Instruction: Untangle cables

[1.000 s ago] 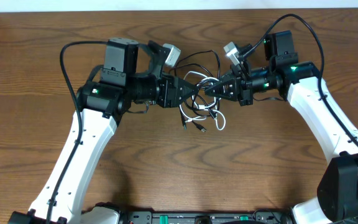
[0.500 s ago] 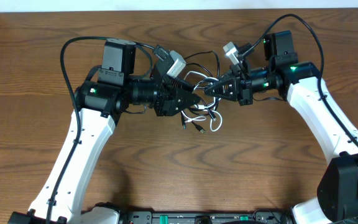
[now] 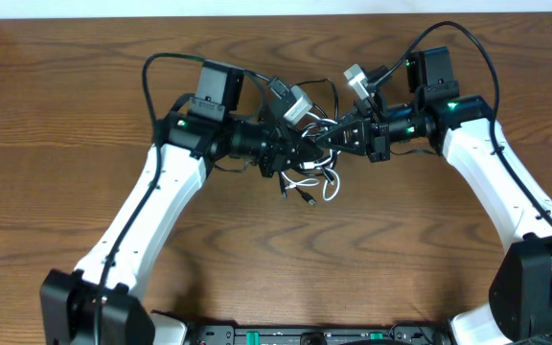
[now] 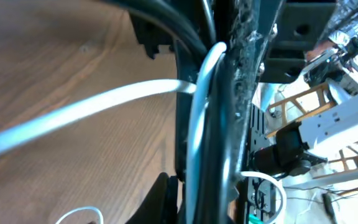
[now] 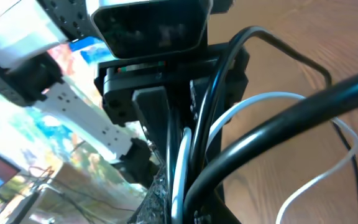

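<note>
The robot's right gripper is pinching white and black cords together (image 5: 186,155), so it should open and pull just the white loop (image 3: 332,184) away while the left gripper holds the knot.
The cables (image 3: 316,171) are a tangle of one white and several black cords held up above the wooden table, between my two arms. The white loop (image 3: 333,189) and small plug ends lie just below the knot. My left gripper (image 3: 307,150) is shut on the knot from the left. In the left wrist view the white cord (image 4: 104,102) and black cords run through the left jaws (image 4: 211,155). My right gripper (image 3: 328,141) is shut on the knot from the right, tip to tip with the left one. In the right wrist view white and black cords (image 5: 182,155) pass through the right jaws (image 5: 180,186).
Thin black cable loops (image 3: 316,96) lie behind the grippers toward the table's far edge. The thick black arm wires (image 3: 151,72) arch over both arms. The wooden table (image 3: 276,259) spreads out in front of the knot.
My left arm has swung right and its wrist has rolled, bringing its gripper up against the right gripper at the knot. The right arm has not moved.
</note>
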